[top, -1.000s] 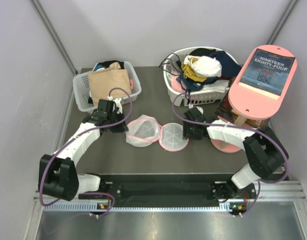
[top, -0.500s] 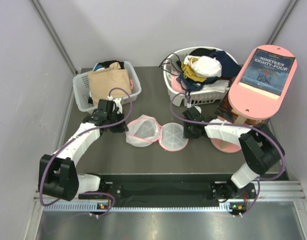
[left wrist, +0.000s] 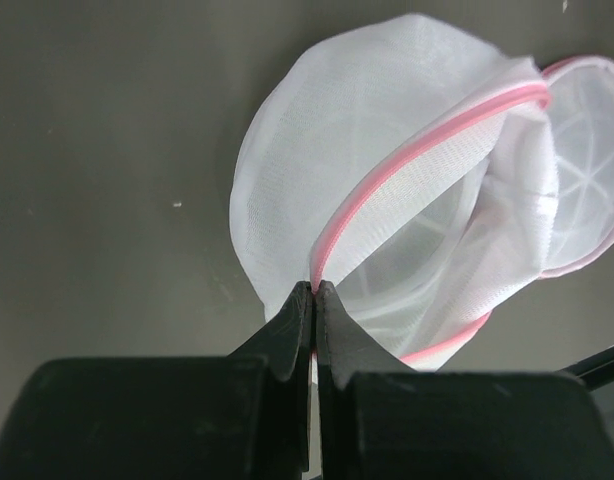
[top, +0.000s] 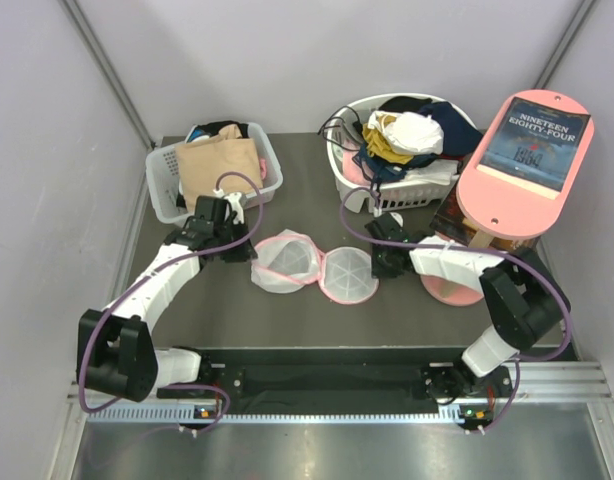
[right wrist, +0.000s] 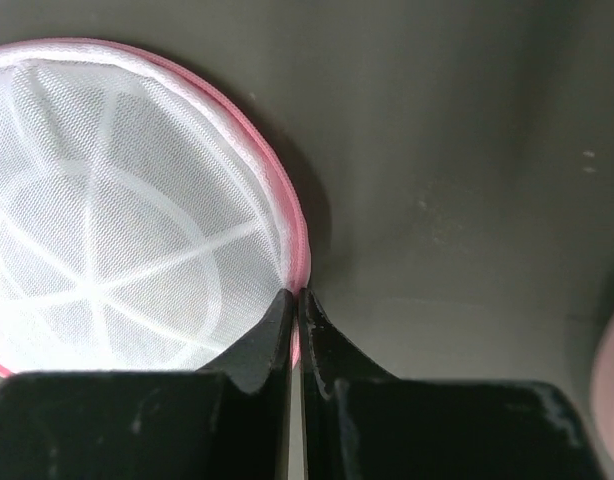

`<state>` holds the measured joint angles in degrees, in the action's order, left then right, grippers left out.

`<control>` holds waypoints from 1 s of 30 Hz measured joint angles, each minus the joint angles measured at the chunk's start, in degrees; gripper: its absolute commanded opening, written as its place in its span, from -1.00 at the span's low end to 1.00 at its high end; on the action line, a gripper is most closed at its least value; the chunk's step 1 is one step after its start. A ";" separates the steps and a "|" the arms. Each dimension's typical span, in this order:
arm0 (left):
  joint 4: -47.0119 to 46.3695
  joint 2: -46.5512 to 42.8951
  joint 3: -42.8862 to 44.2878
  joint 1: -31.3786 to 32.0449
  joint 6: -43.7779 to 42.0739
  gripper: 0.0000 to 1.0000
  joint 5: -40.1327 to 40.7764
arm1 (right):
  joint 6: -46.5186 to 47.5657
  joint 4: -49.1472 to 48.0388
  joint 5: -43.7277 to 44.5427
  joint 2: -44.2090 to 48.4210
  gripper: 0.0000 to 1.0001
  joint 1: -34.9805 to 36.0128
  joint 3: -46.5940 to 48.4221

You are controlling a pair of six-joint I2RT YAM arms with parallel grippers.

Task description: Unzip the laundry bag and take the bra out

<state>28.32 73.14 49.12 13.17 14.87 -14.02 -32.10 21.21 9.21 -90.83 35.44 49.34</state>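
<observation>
My left gripper should hold the laundry bag's rim while my right gripper folds over the laundry bag's flat half (top: 348, 276), which is spread away from the open half (top: 290, 261).
The laundry bag (top: 287, 262) lies unzipped on the dark table as two white mesh halves joined at the middle, each edged in pink. My left gripper (top: 249, 253) is shut on the pink rim of the left half (left wrist: 407, 160), which stands lifted and folded in the left wrist view, jaws (left wrist: 314, 288) pinched together. My right gripper (top: 375, 265) is shut on the pink rim of the flat right half (top: 347, 272), fingertips (right wrist: 296, 293) meeting on the zip edge (right wrist: 292, 215). I cannot make out the bra; only white mesh shows.
A rectangular white slotted basket (top: 165, 165) with a beige garment (top: 219, 165) stands at the back left. A round white basket (top: 352, 190) of mixed clothes is at the back right. A pink board with a book cover (top: 532, 150) leans at the right over a pink disc (top: 452, 290).
My right gripper has closed from half open onto the pink rim of the right half. The left gripper has kept its grip, and the bag has barely shifted.
</observation>
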 measured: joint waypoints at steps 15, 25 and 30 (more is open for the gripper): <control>-7.52 0.57 -0.07 4.90 10.80 -1.00 1.44 | 6.47 17.33 8.74 15.72 -1.00 -3.08 11.19; -12.11 2.62 -5.44 4.96 13.90 -1.00 4.15 | 7.50 20.17 6.62 18.51 -1.00 -3.30 14.12; -13.90 2.60 -8.74 4.94 15.21 -1.00 6.23 | 6.75 18.93 3.28 18.32 -1.00 -2.12 14.43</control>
<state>14.41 75.75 40.38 18.11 30.09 -7.79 -25.34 40.14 12.49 -72.51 33.32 63.77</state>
